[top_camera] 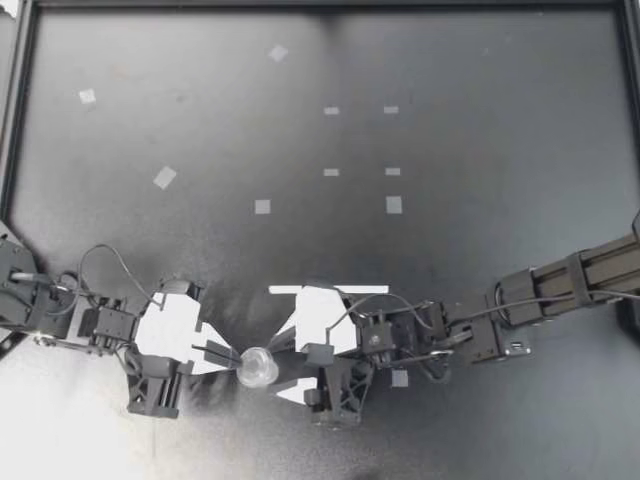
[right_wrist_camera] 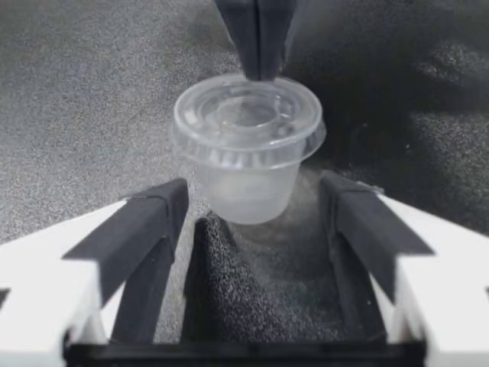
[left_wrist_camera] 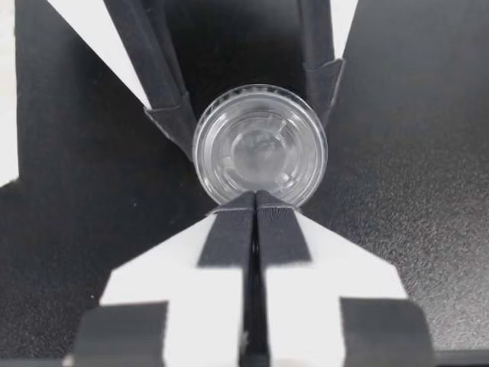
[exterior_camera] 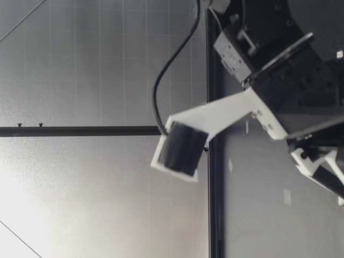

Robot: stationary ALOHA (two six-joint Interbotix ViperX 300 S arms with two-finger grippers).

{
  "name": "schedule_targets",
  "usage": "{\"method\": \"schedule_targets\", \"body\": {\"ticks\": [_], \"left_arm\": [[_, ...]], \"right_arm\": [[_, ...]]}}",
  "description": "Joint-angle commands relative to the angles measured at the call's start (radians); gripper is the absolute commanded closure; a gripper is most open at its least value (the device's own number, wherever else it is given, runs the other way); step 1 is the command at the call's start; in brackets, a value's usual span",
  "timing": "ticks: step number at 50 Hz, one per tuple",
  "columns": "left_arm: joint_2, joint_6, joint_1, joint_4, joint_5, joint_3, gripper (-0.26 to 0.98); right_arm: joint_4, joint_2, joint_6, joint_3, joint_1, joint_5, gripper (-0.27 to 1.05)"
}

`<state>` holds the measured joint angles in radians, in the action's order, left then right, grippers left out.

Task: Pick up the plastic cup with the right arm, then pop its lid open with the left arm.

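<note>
The lid (right_wrist_camera: pixel 248 115) will come off in one piece when I pop it open with my left gripper, because a round skirt (right_wrist_camera: pixel 250 158) overlaps the plastic cup's rim.
A small clear plastic cup (top_camera: pixel 258 368) with a lid stands on the black table near its front edge. My left gripper (top_camera: pixel 235 357) is shut, and its tips rest against the near rim of the lid (left_wrist_camera: pixel 260 145). Whether they pinch that rim is unclear. My right gripper (top_camera: pixel 275 366) is open, with one finger on each side of the cup. In the right wrist view the cup (right_wrist_camera: pixel 248 145) sits just ahead of the open fingers (right_wrist_camera: pixel 145 229), and the left gripper (right_wrist_camera: pixel 260 73) touches its far rim. The low view shows only an arm close up, not the cup.
Small white tape squares (top_camera: pixel 164 177) lie scattered over the far half of the black table (top_camera: pixel 480 200). A black frame (top_camera: pixel 18 100) runs along the table's sides and back. A wrist camera housing (exterior_camera: pixel 183 148) hangs close to the low camera.
</note>
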<state>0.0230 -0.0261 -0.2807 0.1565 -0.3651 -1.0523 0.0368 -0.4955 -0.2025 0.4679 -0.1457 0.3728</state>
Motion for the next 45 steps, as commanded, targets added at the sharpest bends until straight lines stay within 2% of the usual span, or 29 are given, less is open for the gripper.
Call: {"method": "schedule_targets", "body": {"ticks": [1, 20, 26, 37, 45], "left_arm": [[-0.003, 0.003, 0.005, 0.003, -0.009, 0.012, 0.79], [0.018, 0.006, 0.005, 0.003, -0.020, 0.015, 0.79], [0.018, 0.006, 0.005, 0.003, -0.020, 0.015, 0.79], [0.015, 0.006, 0.005, 0.003, -0.020, 0.014, 0.79], [0.014, 0.006, 0.005, 0.003, -0.020, 0.014, 0.79]], "right_arm": [[0.000, 0.021, 0.002, -0.037, 0.005, -0.026, 0.11], [0.000, 0.023, -0.002, -0.058, 0.008, -0.074, 0.12], [0.000, 0.028, 0.000, -0.058, 0.012, -0.086, 0.17], [0.000, 0.028, 0.003, -0.063, 0.018, -0.089, 0.36], [-0.002, 0.031, 0.006, -0.071, 0.018, -0.089, 0.38]]}}
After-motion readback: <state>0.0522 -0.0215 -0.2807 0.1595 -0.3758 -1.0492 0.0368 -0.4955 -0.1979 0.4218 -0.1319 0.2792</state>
